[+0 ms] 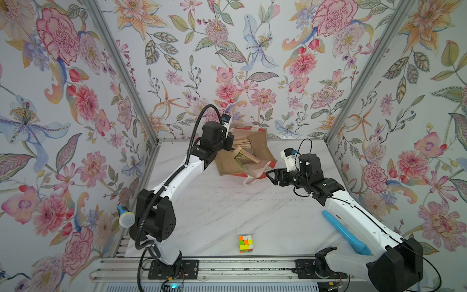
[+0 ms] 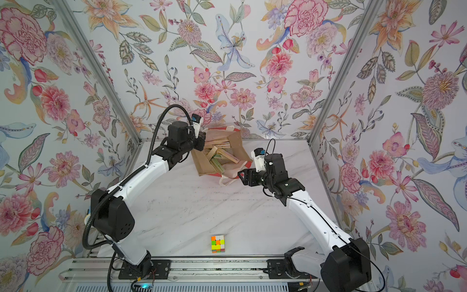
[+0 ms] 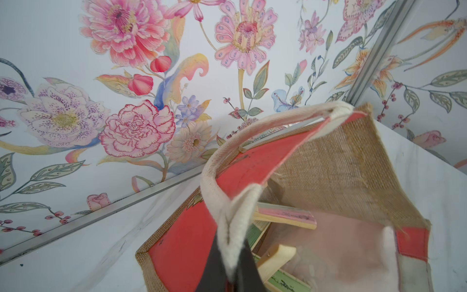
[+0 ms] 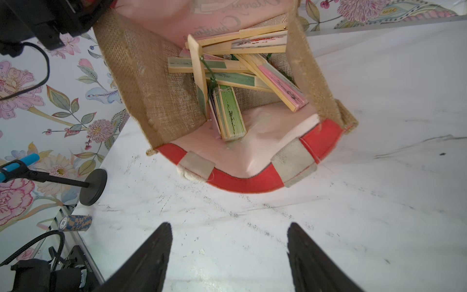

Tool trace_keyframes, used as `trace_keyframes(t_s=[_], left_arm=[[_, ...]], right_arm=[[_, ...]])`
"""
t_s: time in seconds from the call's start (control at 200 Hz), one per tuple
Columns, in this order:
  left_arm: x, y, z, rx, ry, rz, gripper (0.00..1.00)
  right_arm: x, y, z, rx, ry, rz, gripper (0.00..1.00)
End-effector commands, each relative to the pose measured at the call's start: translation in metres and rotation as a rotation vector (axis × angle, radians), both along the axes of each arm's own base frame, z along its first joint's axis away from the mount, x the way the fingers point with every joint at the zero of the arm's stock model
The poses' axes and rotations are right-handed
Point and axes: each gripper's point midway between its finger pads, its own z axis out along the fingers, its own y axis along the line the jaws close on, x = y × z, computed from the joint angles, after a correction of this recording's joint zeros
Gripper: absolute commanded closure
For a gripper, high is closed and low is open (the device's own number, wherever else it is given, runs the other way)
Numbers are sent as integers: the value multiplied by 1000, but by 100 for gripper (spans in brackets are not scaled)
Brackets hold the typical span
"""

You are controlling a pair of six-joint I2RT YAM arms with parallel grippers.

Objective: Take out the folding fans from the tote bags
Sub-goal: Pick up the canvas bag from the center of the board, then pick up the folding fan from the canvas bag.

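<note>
The tote bag is far back with its folding fans deep inside (image 1: 243,151), so next my left gripper pulls the bag closer before my right gripper takes a fan (image 4: 229,113).
The tote bag (image 1: 262,146) (image 2: 236,145) lies tipped at the back middle of the table, its mouth facing my right arm. Several closed folding fans (image 1: 246,156) (image 2: 222,156) (image 4: 232,111) lie piled inside it, bamboo sticks with green and pink pleats. My left gripper (image 3: 231,257) is shut on the bag's white rope handle (image 3: 214,161) and holds the upper red side (image 3: 184,240) up. My right gripper (image 1: 269,177) (image 4: 228,226) hovers open just in front of the bag's mouth, above bare table, with nothing between its fingers.
A colour cube (image 1: 246,244) (image 2: 217,244) sits near the table's front edge. A long light-blue tube (image 1: 343,231) lies under my right arm. A microphone (image 1: 125,217) on a black stand (image 4: 93,187) stands at the left edge. Flowered walls close three sides.
</note>
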Motion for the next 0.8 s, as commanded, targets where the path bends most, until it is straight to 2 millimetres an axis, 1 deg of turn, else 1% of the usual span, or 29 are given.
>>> trace_keyframes(t_s=[0.0, 0.1, 0.12, 0.13, 0.135, 0.14, 0.15, 0.23, 0.275, 0.32, 0.39, 0.59, 0.666, 0.796], left_arm=[[-13, -1, 33, -48, -151, 21, 100], [-30, -4, 17, -62, -164, 26, 100], [-31, -5, 12, -61, -167, 30, 100], [-32, -5, 6, -58, -162, 31, 100], [-36, -3, 14, -68, -176, 33, 100], [-38, -3, 17, -74, -183, 33, 100], [-40, -2, 18, -79, -188, 33, 100], [-50, -3, 9, -109, -181, 15, 100], [-57, -7, 6, -112, -191, -10, 100], [-63, -12, -2, -101, -188, -38, 100], [-77, -26, -15, -100, -182, -141, 100], [-98, -37, -52, -151, -121, -193, 100], [-106, -44, -62, -142, -121, -210, 100], [-114, -59, -78, -113, -93, -251, 100]], right_arm=[[-3, 6, 14, 88, -56, 23, 28], [-8, 11, 14, 152, -71, 38, 29], [-8, 11, 13, 161, -74, 35, 30], [-9, 10, 13, 163, -74, 34, 30], [-9, 10, 12, 163, -73, 33, 30], [-9, 11, 12, 166, -73, 33, 30], [-9, 11, 11, 166, -73, 32, 30], [-10, 8, 3, 166, -57, 13, 30], [-11, 8, -3, 162, -45, 5, 31], [-12, 7, -8, 157, -33, 0, 31], [-14, 7, -17, 153, -14, -1, 31], [-20, 3, -33, 137, 14, -15, 33], [-23, 0, -37, 139, 9, -22, 33], [-29, 2, -43, 158, 21, -16, 34]])
